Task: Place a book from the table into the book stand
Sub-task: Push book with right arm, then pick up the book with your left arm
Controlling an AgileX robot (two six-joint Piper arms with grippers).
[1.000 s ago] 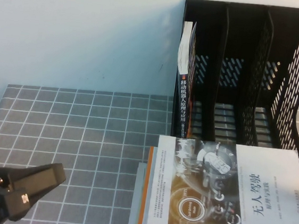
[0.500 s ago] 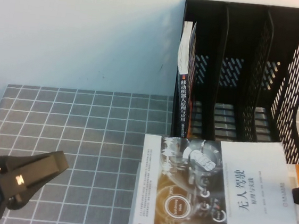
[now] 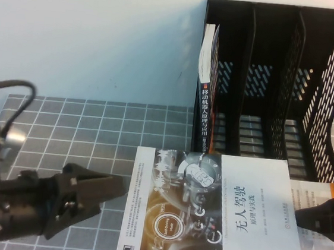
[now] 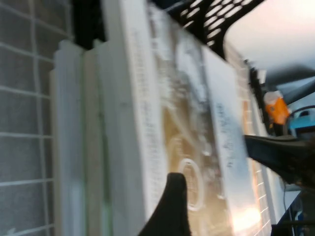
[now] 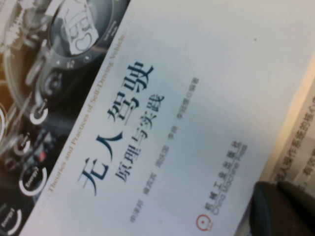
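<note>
The book (image 3: 206,210) is much thinner than the middle compartment (image 3: 267,91) is wide, so it will lean toward a divider when the robot puts it in.
The book (image 3: 212,210) lies flat on top of a stack on the table (image 3: 95,129), with its dark gauge half to the left and its white title half to the right. It fills the right wrist view (image 5: 162,113) and shows edge-on in the left wrist view (image 4: 187,123). My right gripper (image 3: 302,215) is shut, with its fingertips (image 5: 280,206) against the book's right edge. My left gripper (image 3: 102,197) is open and points at the book's left edge, just short of it. The black book stand (image 3: 279,83) stands behind the book.
A dark-spined book (image 3: 204,99) stands in the stand's leftmost compartment; the other two compartments hold nothing. An orange-and-white book (image 3: 327,195) under the task book shows at the right. The grey grid cloth lies bare to the left.
The book has slid left across the stack with my right gripper behind it, uncovering the orange-and-white book. My left arm has swung in toward the book's left edge.
</note>
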